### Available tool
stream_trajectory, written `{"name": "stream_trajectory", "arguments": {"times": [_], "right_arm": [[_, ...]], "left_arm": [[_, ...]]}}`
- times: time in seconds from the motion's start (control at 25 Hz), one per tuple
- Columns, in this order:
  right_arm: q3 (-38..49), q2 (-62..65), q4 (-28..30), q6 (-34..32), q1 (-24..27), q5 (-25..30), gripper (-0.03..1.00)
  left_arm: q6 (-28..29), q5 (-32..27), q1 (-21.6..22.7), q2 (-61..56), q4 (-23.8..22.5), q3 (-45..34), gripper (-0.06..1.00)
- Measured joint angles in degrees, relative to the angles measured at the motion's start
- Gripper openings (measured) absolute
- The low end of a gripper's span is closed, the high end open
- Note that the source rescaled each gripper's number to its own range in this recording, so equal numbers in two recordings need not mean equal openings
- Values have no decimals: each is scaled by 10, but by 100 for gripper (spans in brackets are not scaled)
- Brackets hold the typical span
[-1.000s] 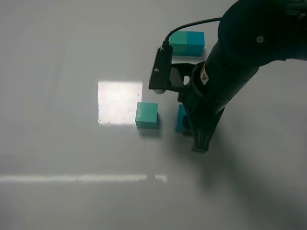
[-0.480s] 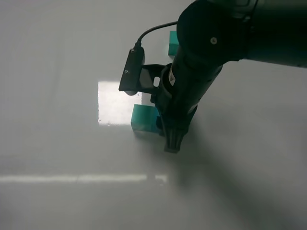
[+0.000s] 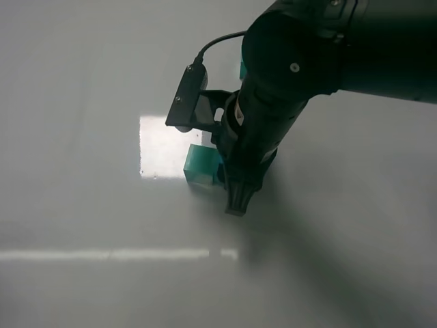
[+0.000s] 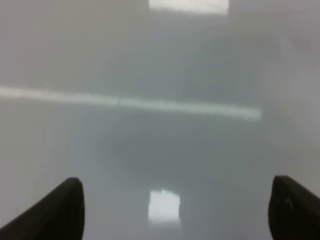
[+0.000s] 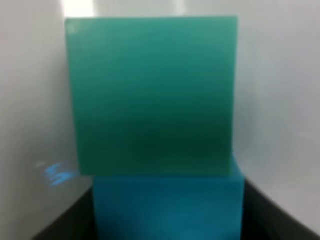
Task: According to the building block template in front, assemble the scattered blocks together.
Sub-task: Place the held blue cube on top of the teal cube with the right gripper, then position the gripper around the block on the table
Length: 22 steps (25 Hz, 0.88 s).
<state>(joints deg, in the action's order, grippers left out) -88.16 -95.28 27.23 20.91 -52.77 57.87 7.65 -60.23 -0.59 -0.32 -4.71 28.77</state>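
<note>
Next, I open and squeeze both cubes across their seam to line them up, because the teal-green cube is out of line with the cyan-blue cube in my right gripper.
The teal-green scattered cube sits on the table beside a bright patch. My right gripper reaches down right beside it and is shut on the cyan-blue scattered cube, almost hidden under the arm in the exterior view. In the right wrist view the blue cube sits between the dark fingers and presses flush against the green cube. Only a teal sliver of the template shows behind the arm. My left gripper is open and empty over bare table, out of the exterior view.
The big black right arm covers the upper right of the grey table. A bright square light patch lies left of the cubes, and a thin reflected light line runs nearer the front.
My right gripper has carried the blue cube to the left until it meets the green cube, nudging it slightly left. The arm now hides most of the template.
</note>
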Motion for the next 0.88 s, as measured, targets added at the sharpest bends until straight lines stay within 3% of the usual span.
{"name": "stream_trajectory", "arguments": {"times": [0.08,0.16,0.28,0.6,0.72,0.88], "right_arm": [[0,0,8,-2,-9,0,53],[0,0,9,-5,-24,-5,73],[0,0,10,-25,-35,-36,82],[-2,-1,18,-70,-35,-57,82],[-4,-9,19,-73,-35,-48,73],[-5,-17,21,-75,-35,-38,53]], "left_arm": [[0,0,0,0,0,0,68],[0,0,0,0,0,0,68],[0,0,0,0,0,0,68],[2,0,0,0,0,0,68],[2,0,0,0,0,0,68],[2,0,0,0,0,0,68]]}}
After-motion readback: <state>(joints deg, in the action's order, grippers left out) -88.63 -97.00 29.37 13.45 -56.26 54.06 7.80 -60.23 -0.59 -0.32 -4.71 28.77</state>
